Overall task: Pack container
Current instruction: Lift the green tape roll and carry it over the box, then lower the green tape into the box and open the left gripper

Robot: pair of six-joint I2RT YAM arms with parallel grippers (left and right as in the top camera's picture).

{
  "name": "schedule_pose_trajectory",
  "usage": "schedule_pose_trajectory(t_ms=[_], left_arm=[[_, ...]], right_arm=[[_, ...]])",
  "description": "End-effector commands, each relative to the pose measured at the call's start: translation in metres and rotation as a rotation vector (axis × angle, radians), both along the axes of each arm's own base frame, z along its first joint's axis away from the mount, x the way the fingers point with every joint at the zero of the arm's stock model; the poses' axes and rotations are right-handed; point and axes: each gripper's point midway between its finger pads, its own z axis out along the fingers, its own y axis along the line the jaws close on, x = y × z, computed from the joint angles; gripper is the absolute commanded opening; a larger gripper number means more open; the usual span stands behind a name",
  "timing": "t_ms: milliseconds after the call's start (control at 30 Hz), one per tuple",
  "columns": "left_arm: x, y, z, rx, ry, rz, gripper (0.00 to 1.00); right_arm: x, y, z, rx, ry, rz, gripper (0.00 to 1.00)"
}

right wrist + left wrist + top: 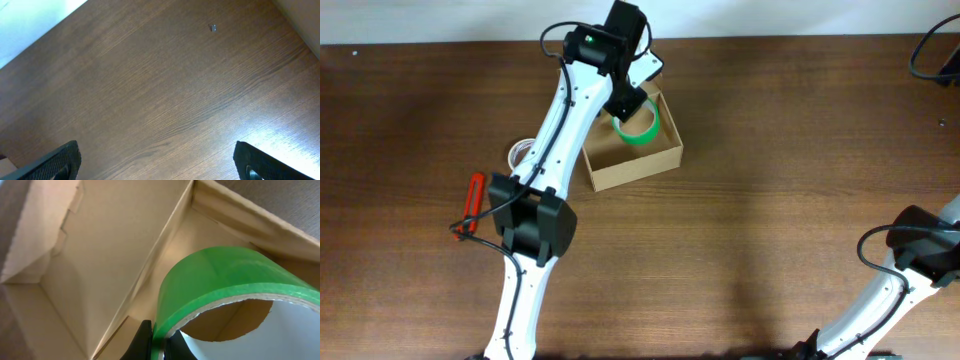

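Observation:
My left gripper is holding the green tape roll (645, 133) clear inside the container's sides. It should keep lowering the roll until the roll rests on the cardboard bottom, then let go.
The container (625, 168) is a tan cardboard box, open at the top, at the table's upper middle. My left gripper (629, 103) hangs over its far side, shut on the wall of a green tape roll (638, 126) that sits partly inside the box. In the left wrist view the green tape roll (220, 280) fills the right half, pinched at its rim by my left gripper (159, 342), with the container's inner walls (100, 255) behind. My right gripper (157, 162) stands open over bare wood, nothing between its fingers; its arm (920, 250) is at the right edge.
A red-handled tool (473, 200) lies left of the left arm. A white roll (521, 153) peeks out beside that arm. A black cable (932, 50) curls at the top right corner. A small speck (213, 28) lies on the wood in the right wrist view.

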Motion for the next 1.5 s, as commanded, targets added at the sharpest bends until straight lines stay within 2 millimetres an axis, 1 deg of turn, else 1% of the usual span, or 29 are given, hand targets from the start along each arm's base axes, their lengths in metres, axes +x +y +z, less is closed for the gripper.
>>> schedule_pose_trajectory(t_ms=[0, 133, 200, 333, 467, 567, 633, 767, 867, 967, 1200, 1433, 1467], left_arm=[[0.001, -0.009, -0.02, -0.032, 0.042, -0.002, 0.02], [0.004, -0.015, -0.036, -0.031, 0.051, -0.009, 0.02], [0.008, -0.018, -0.04, -0.034, 0.044, -0.011, 0.02], [0.016, -0.022, -0.04, -0.049, 0.011, -0.012, 0.02], [0.02, -0.023, -0.039, -0.055, -0.002, -0.012, 0.02], [0.02, -0.024, -0.043, -0.054, 0.002, -0.012, 0.01], [0.02, -0.024, -0.049, -0.049, 0.013, -0.012, 0.02], [0.017, -0.023, -0.073, -0.03, 0.058, -0.01, 0.02], [0.017, -0.023, -0.08, -0.024, 0.07, -0.01, 0.02], [0.017, -0.023, -0.083, -0.023, 0.072, -0.01, 0.02], [0.021, -0.024, -0.082, -0.032, 0.055, -0.006, 0.03], [0.023, -0.025, -0.081, -0.038, 0.05, 0.004, 0.21], [0.023, -0.025, -0.081, -0.038, 0.05, 0.004, 0.22]], right_arm=[[-0.001, 0.005, 0.005, 0.008, -0.014, 0.003, 0.99], [-0.001, 0.005, 0.005, 0.008, -0.014, 0.003, 0.99], [-0.001, 0.005, 0.005, 0.008, -0.014, 0.003, 0.99], [-0.001, 0.005, 0.005, 0.008, -0.014, 0.003, 0.99], [-0.001, 0.005, 0.005, 0.008, -0.014, 0.003, 0.99], [-0.001, 0.005, 0.005, 0.008, -0.014, 0.003, 0.99], [-0.001, 0.005, 0.005, 0.008, -0.014, 0.003, 0.99], [-0.001, 0.005, 0.005, 0.008, -0.014, 0.003, 0.99], [-0.001, 0.005, 0.005, 0.008, -0.014, 0.003, 0.99], [-0.001, 0.005, 0.005, 0.008, -0.014, 0.003, 0.99], [-0.001, 0.005, 0.005, 0.008, -0.014, 0.003, 1.0], [-0.001, 0.005, 0.005, 0.008, -0.014, 0.003, 0.99], [-0.001, 0.005, 0.005, 0.008, -0.014, 0.003, 0.99]])
